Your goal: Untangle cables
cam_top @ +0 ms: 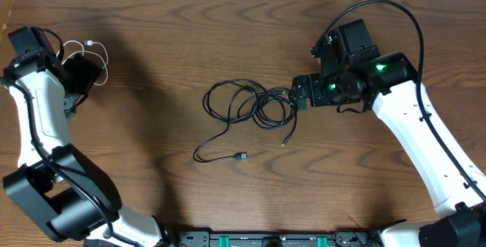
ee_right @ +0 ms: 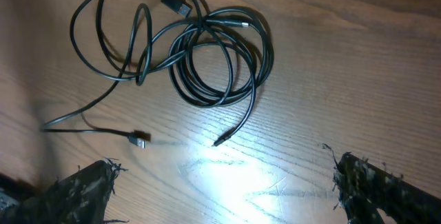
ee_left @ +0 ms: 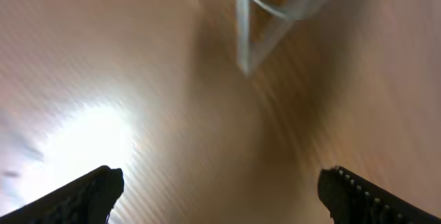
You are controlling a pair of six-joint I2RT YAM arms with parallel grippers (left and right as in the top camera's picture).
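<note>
The white cable [cam_top: 105, 52] is lying away from the black tangle, so my left gripper keeps going toward the tangle's outer loop [cam_top: 206, 102] until its fingers are on both sides of that loop.
A short white cable [cam_top: 93, 49] lies looped at the table's far left. My left gripper [cam_top: 83, 76] is just beside it, open and empty. In the blurred left wrist view the white cable [ee_left: 275, 7] shows ahead of the gripper [ee_left: 220, 189], apart from both fingers. Two black cables [cam_top: 247, 102] lie tangled in overlapping loops at the table's middle, with plug ends [cam_top: 240, 156] trailing toward the front. My right gripper [cam_top: 298, 95] hovers open at their right edge. In the right wrist view the black tangle [ee_right: 207, 58] lies ahead of the right gripper [ee_right: 224, 186], nothing between its fingers.
The wooden table [cam_top: 152, 163] carries only the cables. The arms' bases and a black rail [cam_top: 266, 239] sit along the front edge. A thick black robot cable [cam_top: 395, 11] arcs above the right arm.
</note>
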